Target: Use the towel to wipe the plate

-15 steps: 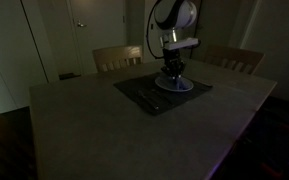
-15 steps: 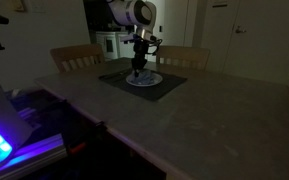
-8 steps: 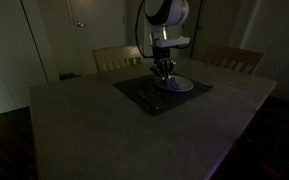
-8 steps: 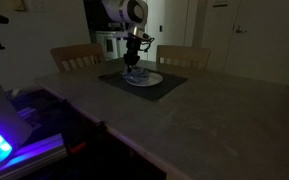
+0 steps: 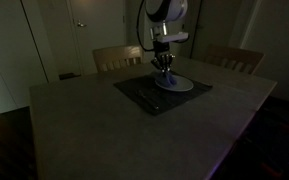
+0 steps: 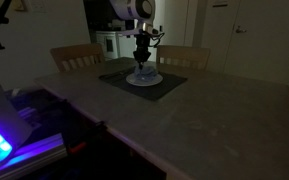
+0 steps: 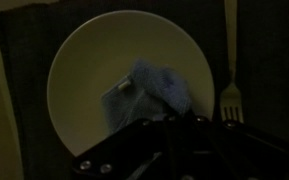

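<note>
My gripper holds the towel close to the plate's rim (image 7: 211, 96) beside the fork, so I should sweep the towel back across the plate toward the opposite rim (image 7: 54, 98).
A round white plate (image 7: 94, 60) lies on a dark placemat (image 5: 144, 95); it also shows in both exterior views (image 5: 181, 85) (image 6: 152, 79). A crumpled blue towel (image 7: 152, 88) rests on the plate's middle, running down into my gripper (image 7: 169, 125). The gripper is shut on the towel and points straight down over the plate in both exterior views (image 5: 163, 68) (image 6: 143, 67). The fingertips are dark and mostly hidden in the wrist view.
A fork (image 7: 230, 75) lies on the placemat beside the plate. Two wooden chairs (image 5: 117, 57) (image 5: 234, 58) stand at the table's far side. The room is dark. The wooden table (image 5: 94, 130) spreads wide towards the cameras.
The gripper with the towel has slid sideways across the plate from its middle towards one edge, and the arm stands a little more upright now.
</note>
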